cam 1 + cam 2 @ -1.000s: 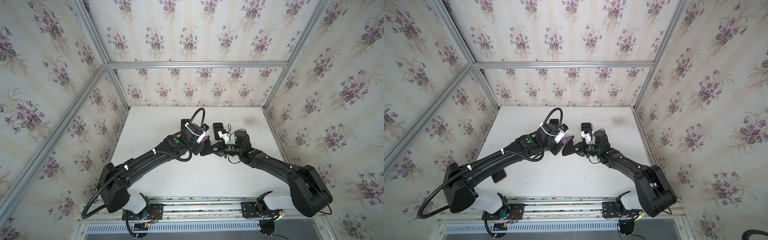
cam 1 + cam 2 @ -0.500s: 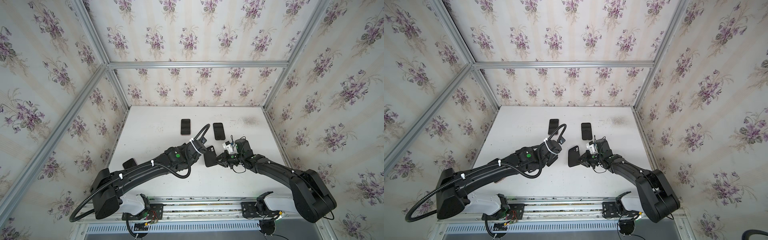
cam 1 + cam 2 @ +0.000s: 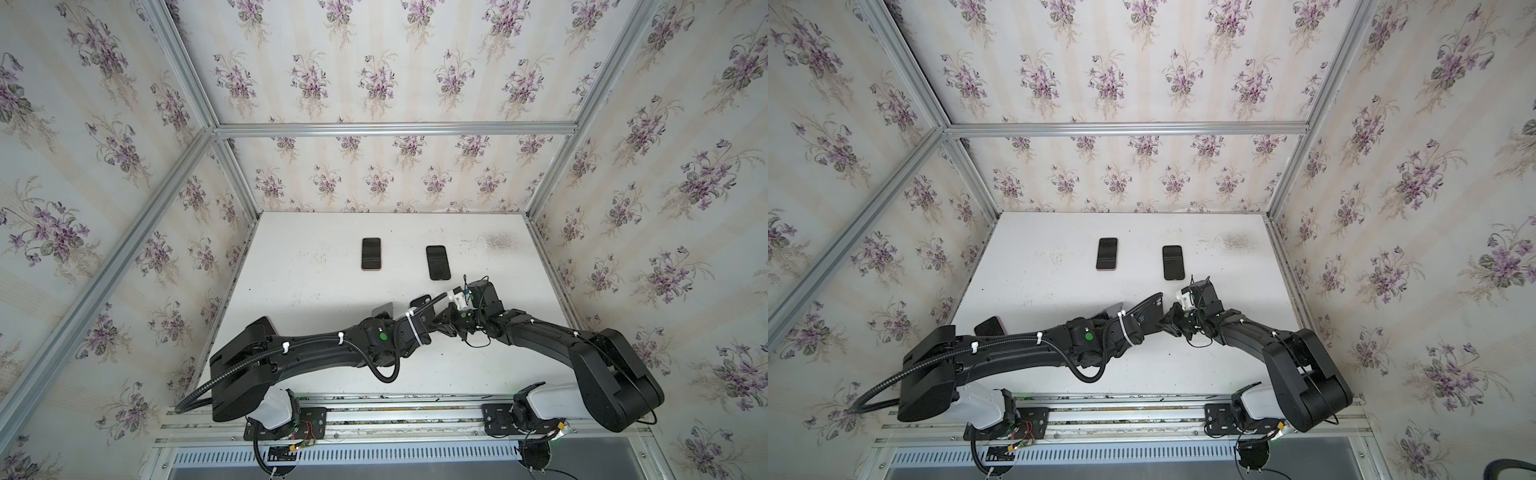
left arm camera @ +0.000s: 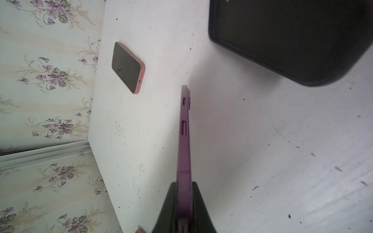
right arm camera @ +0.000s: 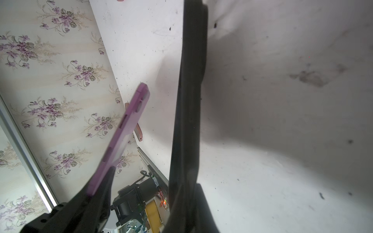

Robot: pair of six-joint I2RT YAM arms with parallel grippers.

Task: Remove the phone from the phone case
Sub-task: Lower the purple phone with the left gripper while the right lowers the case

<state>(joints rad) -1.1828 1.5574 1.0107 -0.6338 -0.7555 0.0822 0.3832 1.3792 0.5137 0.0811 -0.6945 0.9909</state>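
Note:
I see the purple phone is clear of the black phone case, so I should keep lowering it with my left gripper to the open white table and release it there.
The purple phone shows edge-on, out of its case, with my left gripper shut on its end. The black case is empty and stands on edge in my right gripper, which is shut on it. In the right wrist view the case hangs a short way beside the phone, not touching it. In the left wrist view the case is a dark slab off to one side. In both top views the case and phone sit mid-table, mostly hidden by the arms.
Two dark phones lie flat toward the back of the white table. A pink-cased phone lies near the left wall, half under my left arm. Flowered walls close in three sides.
Both grippers have drawn back from the back-middle toward the near side of the table. The case and the phone, together a second ago, are now apart, one in each gripper.

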